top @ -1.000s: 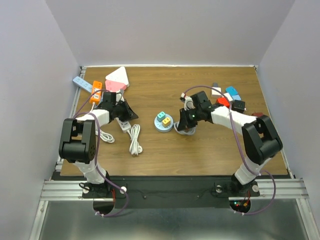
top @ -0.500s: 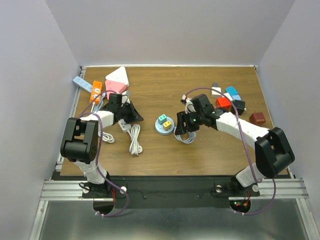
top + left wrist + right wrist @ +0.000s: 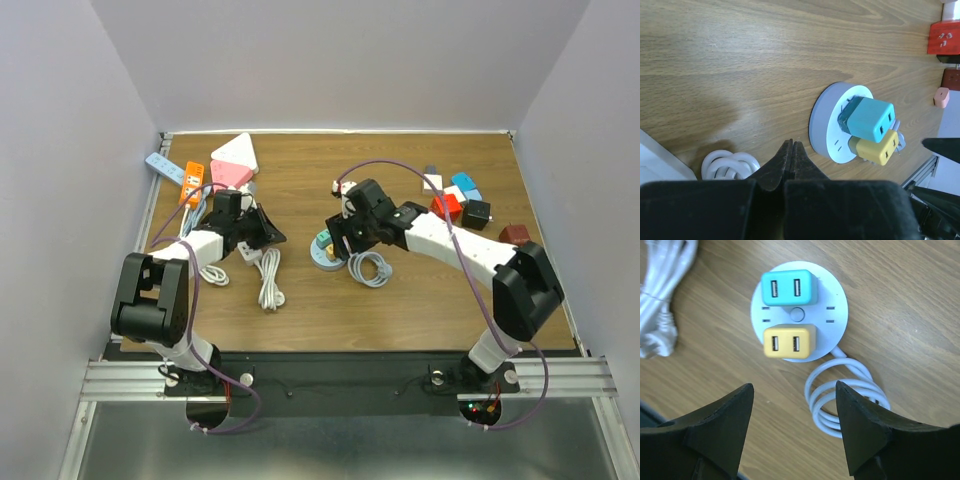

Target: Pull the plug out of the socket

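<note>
The yellow plug [image 3: 790, 341] sits in a socket lying free, so next my left gripper steadies the socket's rim [image 3: 315, 256] before my right gripper pulls the yellow plug.
A round white socket [image 3: 835, 300] lies flat on the wooden table with a teal plug [image 3: 788, 288] and a yellow plug [image 3: 789, 341] pushed into its top. My right gripper [image 3: 794, 390] hovers above it, open, with nothing between its fingers; the yellow plug sits just beyond the fingertips. From above, the right gripper [image 3: 343, 236] overlaps the socket [image 3: 320, 259]. My left gripper [image 3: 791, 146] is shut and empty, its tips low over the wood a short way left of the socket [image 3: 827, 135]; the teal plug [image 3: 870, 119] and yellow plug [image 3: 878, 148] show there too.
The socket's white cord [image 3: 847, 400] coils right of it. A bundled white cable [image 3: 268, 280] lies near the left gripper [image 3: 268, 231]. An orange power strip [image 3: 191, 183] and pink and white blocks [image 3: 235, 160] sit at the back left, coloured adapters [image 3: 460, 205] at the right.
The right arm swung left from above the cord coil to over the socket, and its jaws opened. The left gripper crept slightly right and stayed shut.
</note>
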Controlling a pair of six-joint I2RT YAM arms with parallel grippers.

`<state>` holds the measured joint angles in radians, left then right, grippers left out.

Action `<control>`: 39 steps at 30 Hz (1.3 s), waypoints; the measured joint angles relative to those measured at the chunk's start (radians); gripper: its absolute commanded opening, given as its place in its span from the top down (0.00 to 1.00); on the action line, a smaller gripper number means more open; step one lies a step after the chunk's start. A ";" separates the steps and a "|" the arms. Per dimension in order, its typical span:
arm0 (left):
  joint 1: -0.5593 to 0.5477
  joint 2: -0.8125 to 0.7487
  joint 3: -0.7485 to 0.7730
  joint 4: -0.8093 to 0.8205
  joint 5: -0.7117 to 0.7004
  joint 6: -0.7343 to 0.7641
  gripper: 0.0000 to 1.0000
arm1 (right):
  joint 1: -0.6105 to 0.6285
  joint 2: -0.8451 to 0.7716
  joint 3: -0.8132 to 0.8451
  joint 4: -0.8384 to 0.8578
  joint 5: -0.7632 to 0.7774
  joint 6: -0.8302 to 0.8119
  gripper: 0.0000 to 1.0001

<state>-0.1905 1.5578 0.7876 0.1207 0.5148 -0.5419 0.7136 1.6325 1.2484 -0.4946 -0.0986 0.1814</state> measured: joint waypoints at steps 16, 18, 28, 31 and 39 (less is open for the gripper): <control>-0.005 -0.108 -0.088 0.018 -0.027 -0.046 1.00 | 0.101 0.130 0.055 0.000 0.182 -0.040 0.20; -0.005 -0.113 -0.097 0.016 -0.029 -0.048 1.00 | 0.101 0.158 0.068 0.008 0.202 -0.045 0.20; -0.005 -0.141 -0.140 0.026 -0.039 -0.066 1.00 | 0.101 0.233 0.105 0.039 0.237 -0.053 0.50; -0.005 -0.142 -0.149 0.033 -0.040 -0.070 1.00 | 0.101 0.238 0.111 0.046 0.230 -0.053 0.69; -0.008 -0.142 -0.157 0.056 -0.026 -0.077 0.93 | 0.101 0.240 0.113 0.053 0.222 -0.029 1.00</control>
<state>-0.1986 1.4155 0.6304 0.1768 0.4892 -0.6189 0.8146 1.8725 1.3617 -0.4416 0.1230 0.1520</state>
